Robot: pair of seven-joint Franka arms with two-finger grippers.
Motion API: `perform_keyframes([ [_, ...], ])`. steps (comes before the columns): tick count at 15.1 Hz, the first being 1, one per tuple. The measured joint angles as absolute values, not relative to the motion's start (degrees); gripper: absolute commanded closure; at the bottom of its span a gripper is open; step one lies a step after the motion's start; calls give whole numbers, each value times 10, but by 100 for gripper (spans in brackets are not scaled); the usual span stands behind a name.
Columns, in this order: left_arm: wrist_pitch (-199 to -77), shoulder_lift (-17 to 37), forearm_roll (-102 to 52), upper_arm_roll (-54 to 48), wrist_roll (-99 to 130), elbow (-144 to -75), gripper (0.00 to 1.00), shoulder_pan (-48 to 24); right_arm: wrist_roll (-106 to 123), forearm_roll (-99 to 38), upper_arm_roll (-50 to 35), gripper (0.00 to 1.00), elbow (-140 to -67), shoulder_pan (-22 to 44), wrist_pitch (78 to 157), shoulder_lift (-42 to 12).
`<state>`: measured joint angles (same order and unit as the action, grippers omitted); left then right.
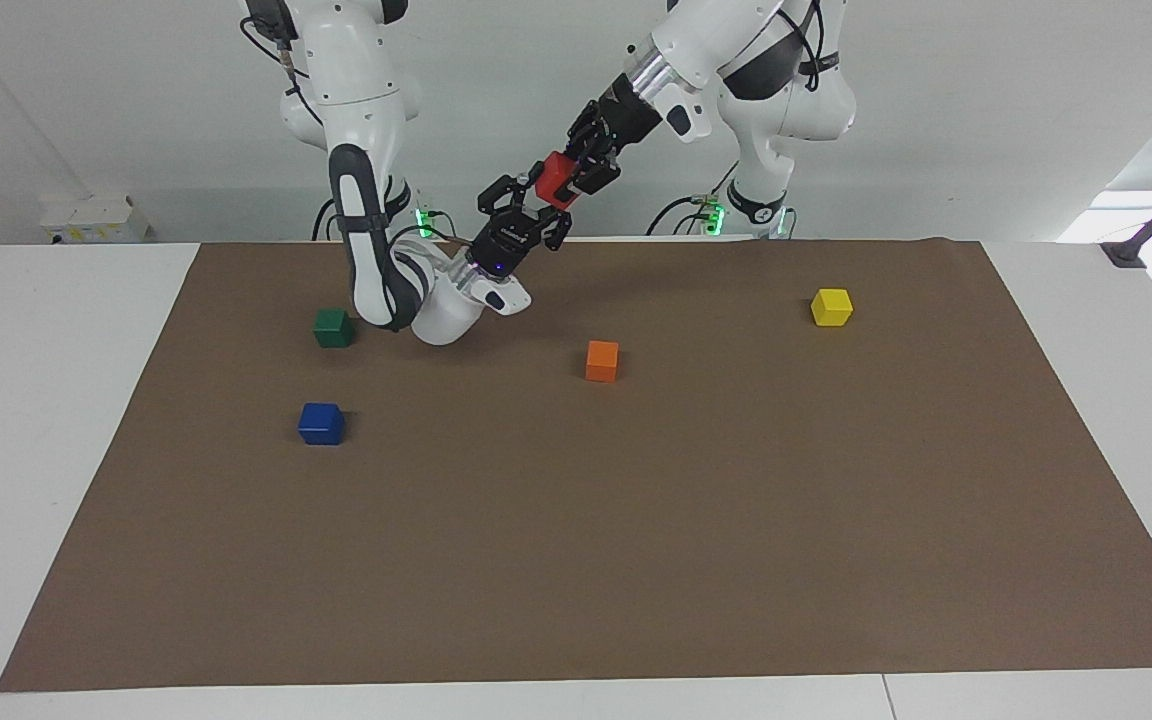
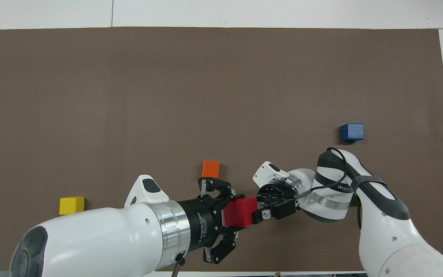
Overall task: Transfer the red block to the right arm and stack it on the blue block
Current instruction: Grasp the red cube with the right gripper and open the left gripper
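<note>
Both of the robot's grippers are at the red block (image 2: pixel 241 212), so next the left gripper opens and moves back before the right gripper takes the red block to the blue block (image 2: pixel 352 132).
The red block (image 1: pixel 556 180) is held up in the air over the robots' edge of the brown mat, between the two grippers; it also shows in the overhead view (image 2: pixel 238 211). My left gripper (image 1: pixel 576 172) (image 2: pixel 237 213) is shut on it. My right gripper (image 1: pixel 541 205) (image 2: pixel 262 212) points up at the block from below with its fingers closed on the block's other end. The blue block (image 1: pixel 321 423) (image 2: pixel 352 132) sits on the mat toward the right arm's end, apart from both grippers.
A dark green block (image 1: pixel 333 328) sits beside the right arm's elbow, nearer to the robots than the blue block. An orange block (image 1: pixel 602 361) (image 2: pixel 211 169) lies mid-mat, just farther from the robots than the grippers. A yellow block (image 1: pixel 831 307) (image 2: pixel 71 205) sits toward the left arm's end.
</note>
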<state>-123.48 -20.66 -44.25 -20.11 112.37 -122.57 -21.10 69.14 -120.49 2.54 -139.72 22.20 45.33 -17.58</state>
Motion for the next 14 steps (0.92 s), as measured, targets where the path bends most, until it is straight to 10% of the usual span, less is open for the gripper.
perform_keyframes([
  [8,-1198,-220,-443,-192,1126,-1226,0,-201,695,-1205,25,100,-1392,222,454,-176],
  [14,-1121,-241,-425,-184,936,-1227,0,-64,689,-1205,27,100,-1377,221,457,-176],
])
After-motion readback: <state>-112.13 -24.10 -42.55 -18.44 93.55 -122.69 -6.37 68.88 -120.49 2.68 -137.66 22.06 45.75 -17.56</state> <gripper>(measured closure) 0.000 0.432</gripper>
